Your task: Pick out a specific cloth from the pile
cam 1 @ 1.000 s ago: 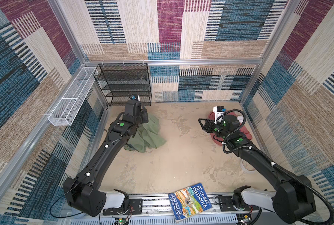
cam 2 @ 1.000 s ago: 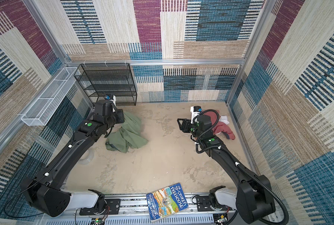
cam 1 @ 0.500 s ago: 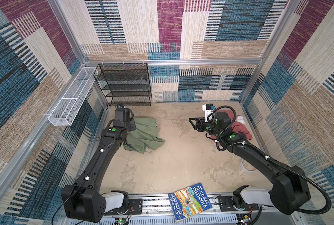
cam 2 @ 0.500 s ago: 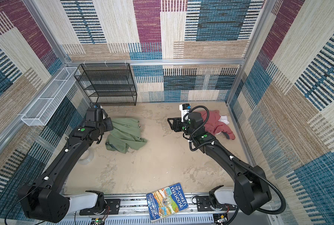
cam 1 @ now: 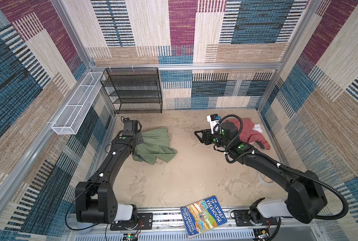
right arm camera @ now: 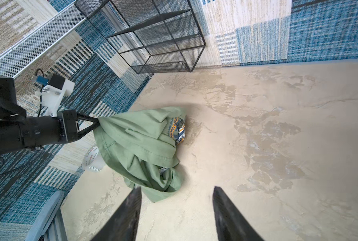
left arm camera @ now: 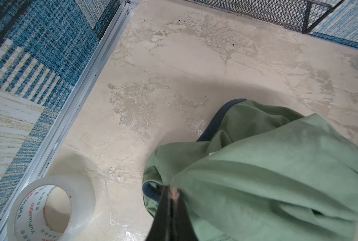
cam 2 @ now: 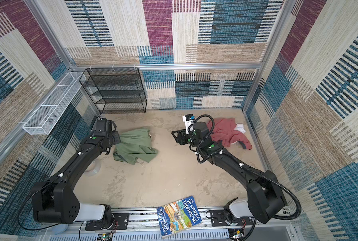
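My left gripper is lowering the olive-green cloth [cam 1: 156, 145] well clear of the dusty-red garment, and should keep lowering the cloth's held edge [right arm camera: 102, 123] until it settles, then let go there.
The olive-green cloth [cam 1: 156, 147] [cam 2: 137, 146] lies crumpled on the floor at the left, apart from the rest of the pile. My left gripper [cam 1: 140, 140] [cam 2: 118, 139] is shut on its left edge. In the left wrist view the closed jaws [left arm camera: 172, 192] pinch green fabric [left arm camera: 278, 167] beside navy trim. The right wrist view shows the cloth's printed patch [right arm camera: 177, 130] and the pinching left gripper [right arm camera: 97, 123]. The pile's dusty-red garment [cam 1: 251, 133] [cam 2: 226, 131] and white garment [cam 1: 257, 127] [cam 2: 240, 127] lie behind my right gripper [cam 1: 196, 135] [cam 2: 173, 135] [right arm camera: 177, 194], which is open and empty.
A black mesh rack [cam 1: 134, 89] stands at the back left, with a white wire basket [cam 1: 78, 104] on the left wall. A tape roll [left arm camera: 48, 208] [cam 2: 92, 167] sits under my left arm. A book [cam 1: 203, 217] rests on the front rail.
My left gripper has come down and drawn back leftward with the green cloth, which now lies flatter. My right gripper has moved left, away from the red garment.
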`<state>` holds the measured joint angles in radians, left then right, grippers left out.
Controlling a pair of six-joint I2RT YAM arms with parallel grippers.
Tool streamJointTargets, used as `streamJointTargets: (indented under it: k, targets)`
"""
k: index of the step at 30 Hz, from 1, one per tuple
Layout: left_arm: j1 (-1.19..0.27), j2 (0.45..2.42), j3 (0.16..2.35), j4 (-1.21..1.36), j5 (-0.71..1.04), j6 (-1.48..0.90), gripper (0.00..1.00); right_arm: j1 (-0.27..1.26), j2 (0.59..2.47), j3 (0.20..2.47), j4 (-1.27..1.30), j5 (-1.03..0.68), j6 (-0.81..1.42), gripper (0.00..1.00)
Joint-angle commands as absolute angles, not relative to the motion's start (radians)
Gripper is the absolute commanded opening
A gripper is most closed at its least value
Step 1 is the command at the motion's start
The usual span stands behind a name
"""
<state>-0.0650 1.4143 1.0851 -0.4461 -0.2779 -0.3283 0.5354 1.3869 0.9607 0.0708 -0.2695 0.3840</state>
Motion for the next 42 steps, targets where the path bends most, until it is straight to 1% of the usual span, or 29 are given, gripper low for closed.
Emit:
streamJointTargets:
  k: [1,14,26,27,28,32,37,42]
  targets:
    - [-0.055,1.441,1.066,-0.373,-0.277,-0.357,0.0,0.556,1.398,0.959,0.115,-0.276,0.369,0.58]
    - [-0.031,1.558,1.043,-0.307,-0.285,-0.364,0.0,0.669,1.493,0.958,0.12,-0.211,0.356,0.57]
    - [0.001,1.567,1.008,-0.279,-0.256,-0.373,0.0,0.757,1.585,0.985,0.142,-0.171,0.337,0.56]
    - [0.004,1.568,1.005,-0.278,-0.25,-0.373,0.04,0.766,1.592,0.988,0.141,-0.166,0.334,0.56]
    - [0.007,1.566,1.004,-0.277,-0.244,-0.374,0.12,0.776,1.6,0.992,0.14,-0.159,0.331,0.56]
    - [0.01,1.543,0.996,-0.277,-0.231,-0.382,0.26,0.81,1.628,1.008,0.142,-0.131,0.32,0.56]
    - [0.008,1.48,1.0,-0.305,-0.228,-0.385,0.28,0.855,1.669,1.024,0.137,-0.092,0.3,0.56]
    - [0.009,1.403,0.985,-0.312,-0.19,-0.396,0.29,0.898,1.722,1.051,0.13,-0.066,0.285,0.55]
